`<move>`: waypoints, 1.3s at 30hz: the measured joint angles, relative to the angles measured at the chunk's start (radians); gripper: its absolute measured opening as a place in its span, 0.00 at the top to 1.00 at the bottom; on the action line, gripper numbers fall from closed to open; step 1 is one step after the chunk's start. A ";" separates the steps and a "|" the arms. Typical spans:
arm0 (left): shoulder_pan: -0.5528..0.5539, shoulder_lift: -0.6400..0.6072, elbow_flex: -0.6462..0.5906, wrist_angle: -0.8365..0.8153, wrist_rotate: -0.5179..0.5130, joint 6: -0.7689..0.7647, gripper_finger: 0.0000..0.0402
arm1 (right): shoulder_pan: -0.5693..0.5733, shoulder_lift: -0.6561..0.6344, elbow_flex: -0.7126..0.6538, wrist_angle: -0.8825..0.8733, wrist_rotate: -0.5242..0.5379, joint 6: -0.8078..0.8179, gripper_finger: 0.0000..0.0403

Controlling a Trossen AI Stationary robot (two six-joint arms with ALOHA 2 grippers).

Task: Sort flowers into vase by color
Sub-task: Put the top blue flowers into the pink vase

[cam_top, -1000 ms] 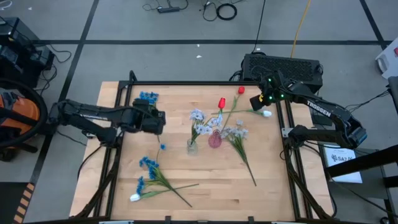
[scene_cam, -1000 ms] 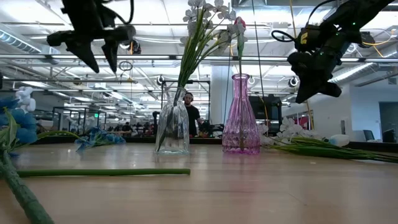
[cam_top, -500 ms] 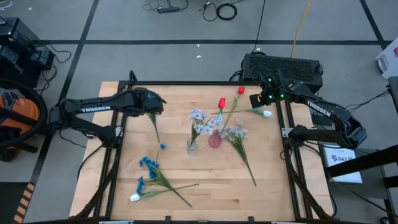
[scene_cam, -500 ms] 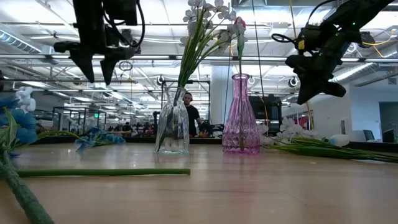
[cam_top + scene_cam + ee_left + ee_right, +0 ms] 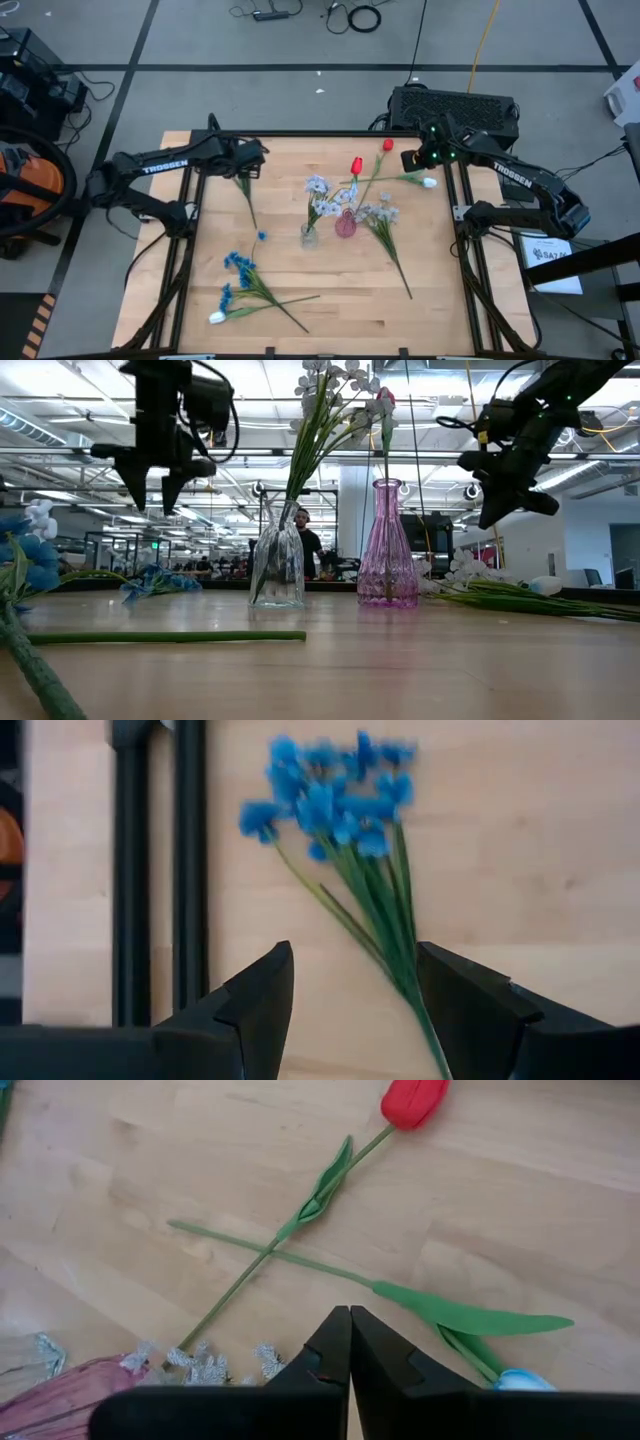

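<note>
The blue spray's stems [image 5: 378,920] run lengthwise between my open fingers, so my left gripper should go on going down and close where the stems come together below the blooms [image 5: 402,975].
My left gripper [image 5: 245,163] [image 5: 152,507] hangs open above a bright blue spray [image 5: 330,805] lying flat near the table's far left corner. Its stem [image 5: 248,205] runs toward the near edge, and passes between the open fingers [image 5: 262,995], close beside the right-hand finger in the left wrist view. My right gripper [image 5: 413,160] [image 5: 349,1312] is shut. It hovers over a red tulip [image 5: 415,1100] and a white tulip [image 5: 430,182], whose stems cross on the table. The clear vase [image 5: 309,236] holds a lavender-white spray [image 5: 317,188]. The pink vase [image 5: 345,224] holds a red tulip [image 5: 356,165].
A lavender-white spray [image 5: 381,212] lies right of the pink vase, its stem reaching toward the near edge. Blue sprays [image 5: 240,280] and a white tulip [image 5: 216,317] lie near the near left corner. A black frame rail [image 5: 150,870] runs beside the blue spray.
My left gripper has swung from the table's left middle toward the far edge. It has tipped to point down and come lower, and it now stands over the blue spray's stem. My right gripper and the flowers have stayed put.
</note>
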 joint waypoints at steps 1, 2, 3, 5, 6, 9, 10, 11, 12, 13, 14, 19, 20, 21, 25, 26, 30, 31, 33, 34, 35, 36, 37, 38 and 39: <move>0.014 0.015 -0.002 0.010 0.030 0.020 0.46 | 0.004 0.000 0.000 0.000 0.000 0.000 1.00; 0.027 0.029 -0.009 0.034 0.052 0.032 0.46 | 0.008 0.000 0.000 0.000 0.000 0.000 1.00; 0.037 0.042 -0.020 0.060 0.063 0.046 0.46 | 0.011 0.000 0.000 0.000 0.000 0.000 1.00; 0.055 0.067 -0.045 0.100 0.094 0.050 0.46 | 0.020 0.000 0.000 0.000 0.001 0.005 1.00; 0.066 0.080 -0.056 0.115 0.116 0.051 0.46 | 0.025 0.000 0.000 0.000 0.001 0.014 1.00; 0.094 0.115 -0.092 0.157 0.177 0.073 0.46 | 0.039 0.000 0.000 0.000 0.001 0.030 1.00; 0.105 0.124 -0.109 0.183 0.196 0.077 0.46 | 0.044 0.000 0.000 0.000 0.001 0.030 1.00; 0.116 0.132 -0.128 0.212 0.210 0.077 0.46 | 0.049 0.000 0.000 0.000 0.002 0.030 1.00; 0.128 0.141 -0.146 0.235 0.226 0.077 0.46 | 0.054 0.000 0.000 0.000 0.002 0.030 1.00; 0.139 0.151 -0.163 0.265 0.248 0.076 0.46 | 0.058 0.000 0.000 0.000 0.002 0.030 1.00; 0.150 0.159 -0.178 0.303 0.274 0.076 0.46 | 0.062 0.000 0.000 0.000 0.002 0.030 1.00; 0.188 0.223 -0.223 0.405 0.321 0.079 0.46 | 0.081 0.000 0.000 0.000 0.002 0.048 1.00; 0.192 0.235 -0.226 0.420 0.321 0.082 0.46 | 0.084 0.000 0.000 0.000 0.003 0.052 1.00; 0.196 0.248 -0.228 0.432 0.321 0.094 0.46 | 0.086 0.000 0.000 0.000 0.003 0.052 1.00; 0.206 0.296 -0.231 0.451 0.334 0.097 0.50 | 0.097 0.000 0.000 0.000 0.005 0.051 1.00; 0.206 0.302 -0.234 0.461 0.339 0.099 0.53 | 0.097 0.000 0.000 0.000 0.005 0.046 1.00; 0.200 0.309 -0.238 0.495 0.358 0.120 0.69 | 0.097 0.000 0.000 0.001 0.016 0.025 1.00; 0.198 0.309 -0.239 0.505 0.360 0.120 0.74 | 0.097 0.000 0.000 0.000 0.028 0.024 1.00; 0.198 0.303 -0.242 0.524 0.364 0.122 0.87 | 0.097 0.000 0.000 0.000 0.040 0.017 1.00; 0.198 0.300 -0.243 0.532 0.365 0.123 0.92 | 0.097 0.000 0.000 0.000 0.044 0.008 1.00; 0.198 0.297 -0.241 0.539 0.366 0.122 0.95 | 0.097 0.000 0.000 0.000 0.048 -0.006 1.00; 0.198 0.293 -0.237 0.541 0.366 0.122 0.96 | 0.097 0.000 0.000 0.000 0.051 -0.021 1.00; 0.198 0.287 -0.229 0.541 0.366 0.123 0.96 | 0.097 0.000 0.000 0.000 0.052 -0.037 1.00; 0.198 0.284 -0.218 0.540 0.366 0.123 0.95 | 0.097 0.000 0.000 0.000 0.052 -0.055 1.00; 0.198 0.278 -0.207 0.550 0.367 0.122 0.95 | 0.097 0.000 0.000 0.000 0.052 -0.072 1.00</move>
